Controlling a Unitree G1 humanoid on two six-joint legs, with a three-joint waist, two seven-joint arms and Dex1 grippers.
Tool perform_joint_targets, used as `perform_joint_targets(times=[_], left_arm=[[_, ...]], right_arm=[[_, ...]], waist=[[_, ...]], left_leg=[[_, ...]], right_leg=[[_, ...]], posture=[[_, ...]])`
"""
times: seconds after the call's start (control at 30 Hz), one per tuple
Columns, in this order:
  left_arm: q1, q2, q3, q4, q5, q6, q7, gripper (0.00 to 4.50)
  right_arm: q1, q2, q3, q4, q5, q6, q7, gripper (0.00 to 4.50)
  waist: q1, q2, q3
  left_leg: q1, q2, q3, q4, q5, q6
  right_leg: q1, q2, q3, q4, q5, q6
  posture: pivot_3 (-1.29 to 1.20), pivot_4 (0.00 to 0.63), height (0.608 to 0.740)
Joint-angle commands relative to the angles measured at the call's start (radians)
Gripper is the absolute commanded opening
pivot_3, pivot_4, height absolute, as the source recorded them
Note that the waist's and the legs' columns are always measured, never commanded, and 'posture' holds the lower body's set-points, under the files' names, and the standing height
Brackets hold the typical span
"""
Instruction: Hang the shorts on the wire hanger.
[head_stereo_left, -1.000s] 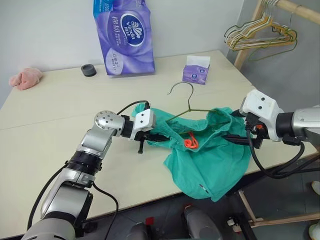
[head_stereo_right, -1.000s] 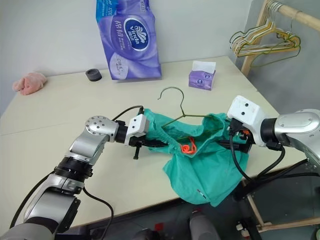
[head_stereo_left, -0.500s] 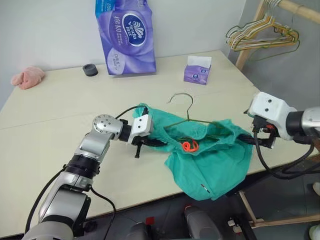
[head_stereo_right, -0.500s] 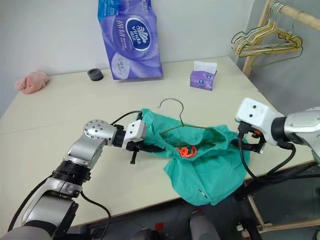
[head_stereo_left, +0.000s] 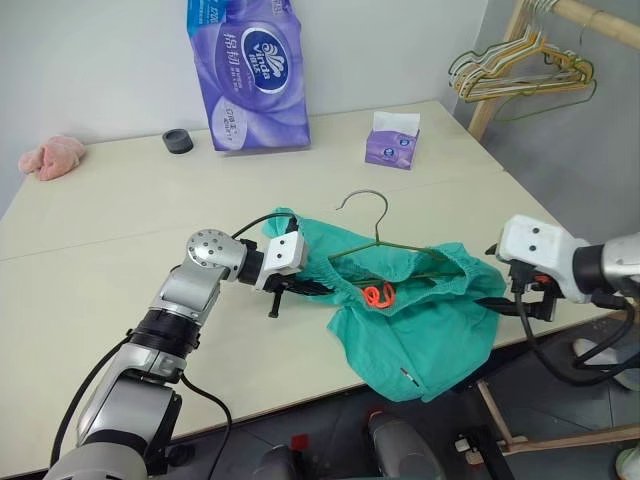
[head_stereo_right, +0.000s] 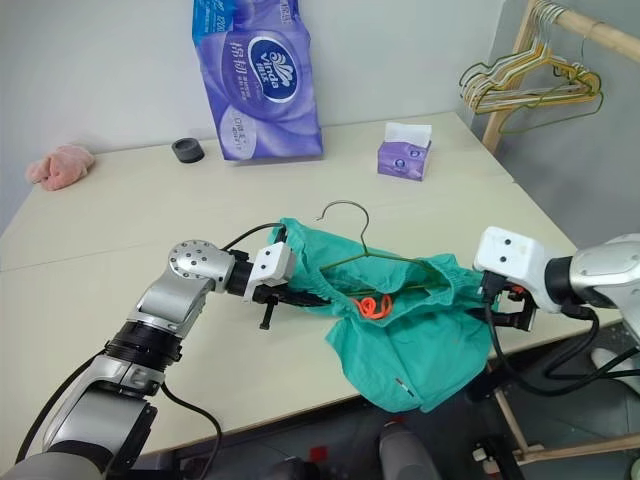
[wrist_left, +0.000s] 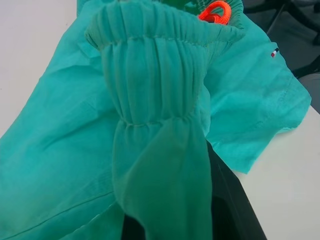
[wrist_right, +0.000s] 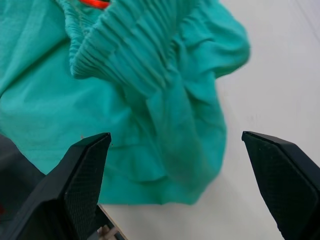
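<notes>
I expect the wire hanger (head_stereo_left: 378, 241) to come along with the shorts when I carry them, because the wire hanger's lower part is inside the gathered waistband (head_stereo_left: 428, 291).
The teal shorts (head_stereo_left: 420, 330) lie at the table's front right, one leg hanging over the edge, an orange drawstring (head_stereo_left: 378, 294) at the waistband. The wire hanger (head_stereo_left: 378, 222) lies with its hook on the table and its lower part inside the waistband opening. My left gripper (head_stereo_left: 305, 287) is shut on the left end of the gathered waistband (wrist_left: 160, 100). My right gripper (head_stereo_left: 503, 302) hovers just off the shorts' right end, open. Its fingers (wrist_right: 85, 175) stand wide apart with nothing pinched between them.
A big purple tissue pack (head_stereo_left: 245, 70), a small purple tissue box (head_stereo_left: 392, 140), a black ring (head_stereo_left: 178, 141) and a pink cloth (head_stereo_left: 50, 157) sit at the table's far side. A wooden rack with a bunch of hangers (head_stereo_left: 520, 75) stands at the far right.
My right gripper has drawn back to the right and sunk, leaving the right end of the waistband, which has slumped onto the table. The left gripper has kept its hold.
</notes>
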Motion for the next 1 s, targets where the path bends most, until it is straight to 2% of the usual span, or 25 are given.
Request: perform_joint_targets(times=[0.03,0.23,0.33,0.67,0.73,0.97,1.0], left_arm=[[-0.023,0.0,0.017,-0.013,-0.007,-0.018,-0.003,0.01],[-0.028,-0.003,0.019,-0.01,-0.004,-0.019,-0.005,0.01],[-0.028,-0.001,0.021,-0.009,-0.003,-0.021,-0.004,0.01],[-0.027,0.005,0.023,-0.009,0.0,-0.031,-0.002,0.01],[-0.029,0.005,0.022,-0.002,0.008,-0.05,0.003,0.01],[-0.062,0.007,0.032,0.056,0.026,-0.058,0.026,0.01],[-0.074,0.013,0.04,0.071,0.023,-0.054,0.023,0.72]], right_arm=[[-0.06,0.024,0.036,0.032,-0.057,-0.032,0.003,4.5],[-0.169,0.104,0.155,0.12,-0.143,-0.078,0.054,4.5],[-0.199,0.125,0.192,0.155,-0.174,-0.098,0.087,3.91],[-0.262,0.18,0.218,0.172,-0.186,-0.06,0.176,0.52],[-0.269,0.189,0.218,0.159,-0.179,-0.039,0.19,0.0],[-0.282,0.215,0.213,0.138,-0.16,0.025,0.22,0.0],[-0.281,0.212,0.212,0.138,-0.16,0.03,0.225,0.0]], waist=[[0.0,0.0,0.0],[-0.004,0.0,0.0],[-0.004,0.0,0.0],[-0.008,0.001,0.0],[-0.009,0.001,0.0],[-0.01,0.001,-0.001],[-0.01,0.001,-0.001]], left_leg=[[0.0,0.0,0.0,0.0,0.0,0.0],[0.0,0.0,-0.001,0.0,0.0,0.0],[0.0,0.0,-0.001,0.0,0.0,0.0],[0.0,0.0,-0.002,0.001,0.0,0.0],[0.0,0.0,-0.002,0.001,0.0,0.0],[-0.001,-0.001,-0.003,0.001,0.0,0.0],[-0.001,-0.001,-0.003,0.001,0.0,0.0]], right_leg=[[0.0,0.0,0.0,0.0,0.0,0.0],[0.0,0.0,0.0,0.0,0.0,0.0],[0.0,0.0,-0.001,0.0,0.0,0.0],[0.0,-0.001,-0.001,0.0,0.0,0.0],[0.0,-0.001,-0.001,0.0,0.0,0.0],[0.0,-0.002,-0.002,0.001,0.0,0.0],[0.0,-0.002,-0.002,0.001,0.0,0.0]], posture=[[-0.31,0.1,0.74],[-0.3,0.095,0.74],[-0.3,0.094,0.74],[-0.3,0.091,0.74],[-0.3,0.088,0.74],[-0.3,0.088,0.74],[-0.3,0.088,0.74]])
